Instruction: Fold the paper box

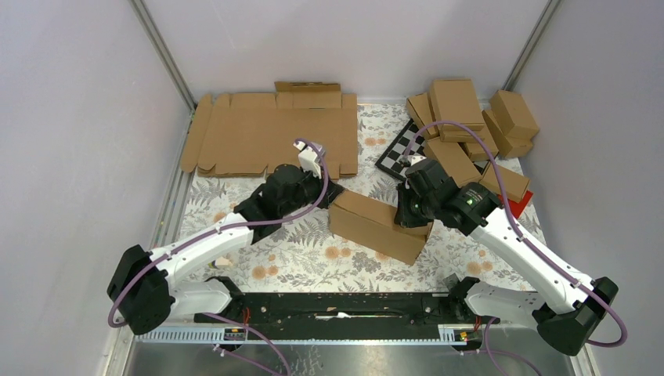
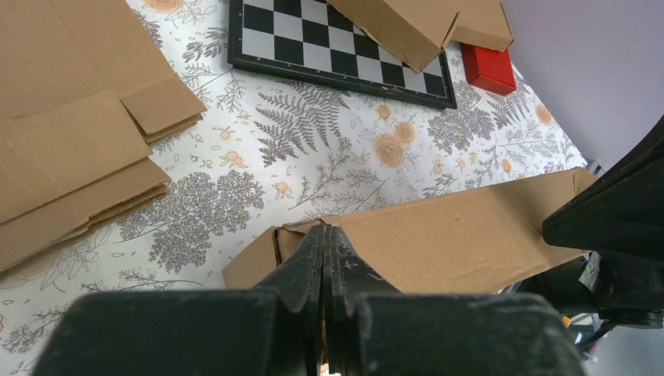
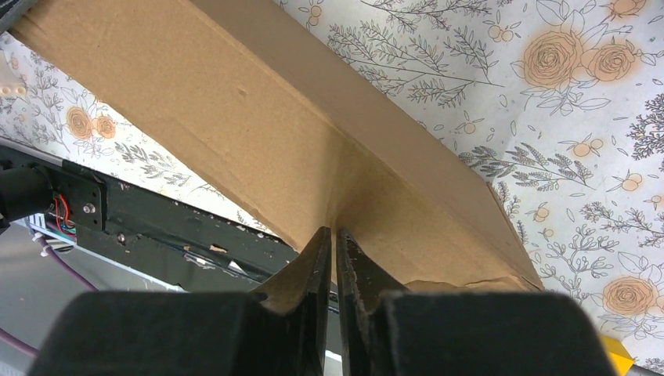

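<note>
My right gripper is pressing the lid short of its creased end edge [image 3: 474, 283]. Next, I move my right gripper back to that end's corner [image 1: 427, 233] and press there.
The paper box [image 1: 376, 227] lies in the middle of the floral table as a closed, shallow brown carton, angled from upper left to lower right. My left gripper [image 1: 333, 192] is at its left end. In the left wrist view its jaws [image 2: 326, 231] are pressed together, tips against the top corner of the box [image 2: 462, 235], where a flap edge looks crumpled. My right gripper [image 1: 403, 215] is at the box's right side. In the right wrist view its tips [image 3: 335, 233] are shut together at the broad, flat face of the box [image 3: 297, 133].
A stack of flat cardboard blanks [image 1: 266, 133] lies at the back left, also in the left wrist view [image 2: 70, 141]. Finished boxes [image 1: 470, 117] are piled at the back right over a checkerboard [image 1: 399, 149] and a red block [image 1: 523, 200]. A black rail [image 1: 337, 305] runs along the near edge.
</note>
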Tool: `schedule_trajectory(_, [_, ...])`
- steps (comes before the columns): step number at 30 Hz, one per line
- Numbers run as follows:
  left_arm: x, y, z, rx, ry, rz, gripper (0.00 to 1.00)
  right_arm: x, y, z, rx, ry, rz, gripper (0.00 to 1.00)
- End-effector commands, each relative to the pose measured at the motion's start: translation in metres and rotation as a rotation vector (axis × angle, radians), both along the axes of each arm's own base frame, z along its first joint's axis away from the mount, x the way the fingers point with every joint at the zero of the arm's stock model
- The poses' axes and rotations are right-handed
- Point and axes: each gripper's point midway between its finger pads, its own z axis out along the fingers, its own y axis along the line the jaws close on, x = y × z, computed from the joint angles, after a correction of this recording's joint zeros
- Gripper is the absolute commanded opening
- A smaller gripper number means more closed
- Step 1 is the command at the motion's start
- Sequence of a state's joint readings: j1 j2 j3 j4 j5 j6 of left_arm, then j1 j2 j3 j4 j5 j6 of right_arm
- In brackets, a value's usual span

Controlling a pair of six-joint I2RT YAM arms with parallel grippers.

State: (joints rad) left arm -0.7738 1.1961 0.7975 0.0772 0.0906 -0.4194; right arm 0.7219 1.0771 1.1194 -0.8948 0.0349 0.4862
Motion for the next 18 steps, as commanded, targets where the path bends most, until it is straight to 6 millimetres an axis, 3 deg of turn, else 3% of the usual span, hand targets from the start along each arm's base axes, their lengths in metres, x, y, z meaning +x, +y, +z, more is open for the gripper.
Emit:
schedule_trajectory(1, [-0.017, 0.009, -0.039, 0.060, 0.088, -0.024, 0.00, -0.008, -0.011, -0.014, -0.074, 0.046, 0.001, 0.13])
schedule_trajectory(4, [-0.018, 0.012, -0.040, 0.066, 0.083, -0.017, 0.00, -0.005, -0.010, -0.004, -0.061, 0.021, 0.001, 0.14])
schedule_trajectory(10, [-0.019, 0.015, -0.039, 0.072, 0.081, -0.013, 0.00, 0.003, -0.012, 0.038, -0.041, -0.066, 0.006, 0.15])
schedule_trajectory(14, [-0.019, 0.015, -0.037, 0.071, 0.078, -0.012, 0.00, 0.003, -0.030, 0.060, -0.089, -0.109, -0.033, 0.15])
schedule_trajectory(18, [-0.019, 0.015, -0.036, 0.075, 0.077, -0.012, 0.00, -0.004, -0.053, 0.058, -0.163, -0.101, -0.094, 0.14])
